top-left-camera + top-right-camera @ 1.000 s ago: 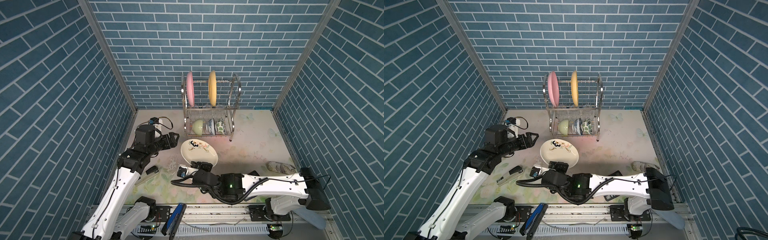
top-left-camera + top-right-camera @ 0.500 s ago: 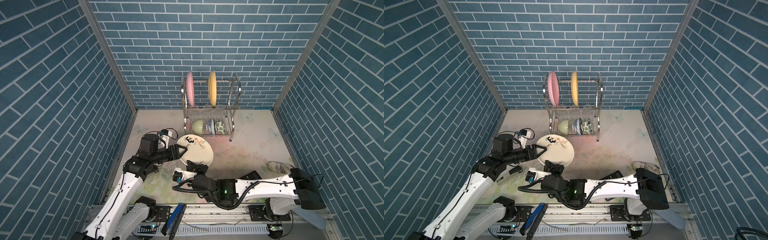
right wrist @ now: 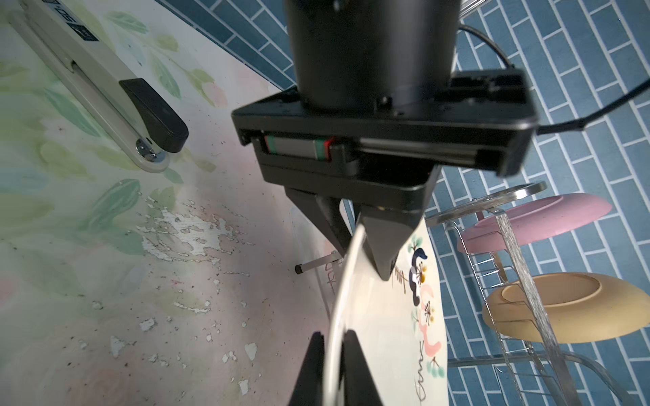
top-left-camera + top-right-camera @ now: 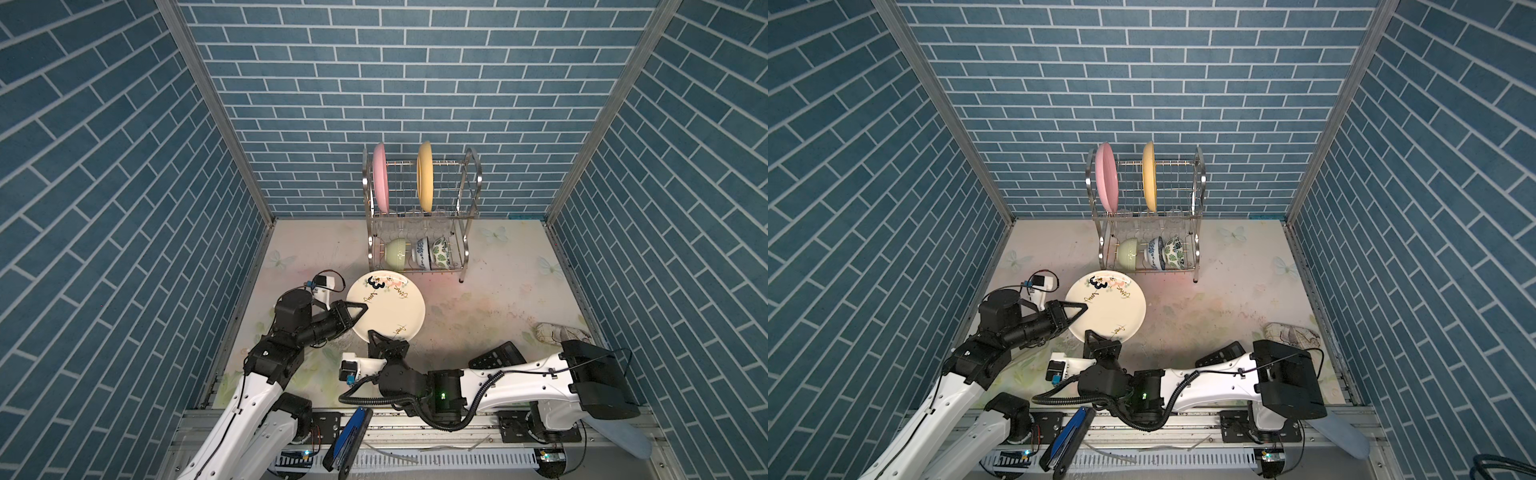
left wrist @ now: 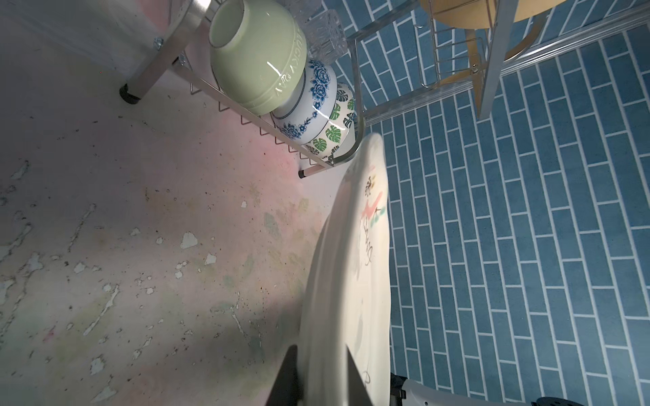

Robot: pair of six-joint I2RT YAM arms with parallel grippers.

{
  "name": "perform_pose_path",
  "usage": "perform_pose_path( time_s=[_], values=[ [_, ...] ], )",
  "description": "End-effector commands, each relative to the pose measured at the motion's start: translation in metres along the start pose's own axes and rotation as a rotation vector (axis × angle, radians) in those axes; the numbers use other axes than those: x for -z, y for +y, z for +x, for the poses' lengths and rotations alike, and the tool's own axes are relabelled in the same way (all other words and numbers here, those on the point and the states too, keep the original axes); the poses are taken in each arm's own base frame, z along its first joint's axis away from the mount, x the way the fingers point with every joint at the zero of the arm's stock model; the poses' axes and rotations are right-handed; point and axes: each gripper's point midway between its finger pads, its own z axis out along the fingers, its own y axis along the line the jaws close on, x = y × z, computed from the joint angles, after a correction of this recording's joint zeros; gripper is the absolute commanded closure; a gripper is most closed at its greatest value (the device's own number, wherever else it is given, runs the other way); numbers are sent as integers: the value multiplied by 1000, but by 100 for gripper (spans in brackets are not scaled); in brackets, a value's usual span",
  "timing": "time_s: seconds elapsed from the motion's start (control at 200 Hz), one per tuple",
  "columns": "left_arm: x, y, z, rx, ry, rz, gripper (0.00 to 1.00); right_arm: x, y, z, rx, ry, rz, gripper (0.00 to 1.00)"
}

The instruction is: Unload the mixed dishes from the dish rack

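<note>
The tilted cream plate (image 4: 388, 306) is in both my grippers. Next, my right gripper opens and moves away from the plate's near rim (image 4: 402, 339) before my left gripper puts the plate down flat.
A cream plate (image 4: 386, 305) with painted flowers hangs tilted above the table, in front of the dish rack (image 4: 469, 195). My left gripper (image 4: 360, 309) is shut on its left rim; in the left wrist view both fingers flank the plate's edge (image 5: 351, 281). My right gripper (image 4: 374, 336) is shut on the near rim, also seen in the right wrist view (image 3: 333, 334). On the rack's upper tier stand a pink plate (image 4: 380, 176) and a yellow plate (image 4: 425, 176). Below lie a pale-green bowl (image 4: 395, 252), a blue-white bowl (image 4: 422, 252) and a green-leaf bowl (image 4: 439, 251). A clear glass (image 5: 323, 31) shows behind the bowls.
A black calculator (image 4: 496, 355) lies by my right arm. A patterned cloth (image 4: 557, 332) sits at the right wall. A stapler (image 3: 105, 88) lies on the mat near the left wall. Brick-patterned walls close in three sides.
My left gripper came in from the left, open, and closed on the plate's left rim. The right gripper kept its hold, and the plate shifted slightly left.
</note>
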Motion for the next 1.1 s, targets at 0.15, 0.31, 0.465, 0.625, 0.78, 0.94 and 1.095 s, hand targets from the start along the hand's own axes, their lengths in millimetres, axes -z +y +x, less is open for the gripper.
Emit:
perform_pose_path(
  time_s=[0.15, 0.31, 0.465, 0.625, 0.78, 0.94, 1.095],
  values=[
    [-1, 2, 6, -157, -26, 55, 100, 10, -39, 0, -343, -52, 60, 54],
    [-5, 13, 4, -166, -56, 37, 100, 16, -35, 17, -486, -37, -48, 20],
    [-9, 28, 0, -164, -93, 0, 100, 33, -29, 30, -665, -42, -216, 4],
    [-22, 54, -2, -143, -99, -73, 100, 58, -38, 44, -868, -69, -315, 5],
    [-34, 68, -4, -139, -91, -98, 100, 68, -66, 70, -1121, -19, -356, 9],
    [-44, 81, -3, -138, -83, -117, 100, 77, -99, 96, -1243, 19, -277, 9],
    [-56, 99, 3, -113, -74, -116, 100, 85, -127, 117, -1250, 91, -157, 9]
  ],
)
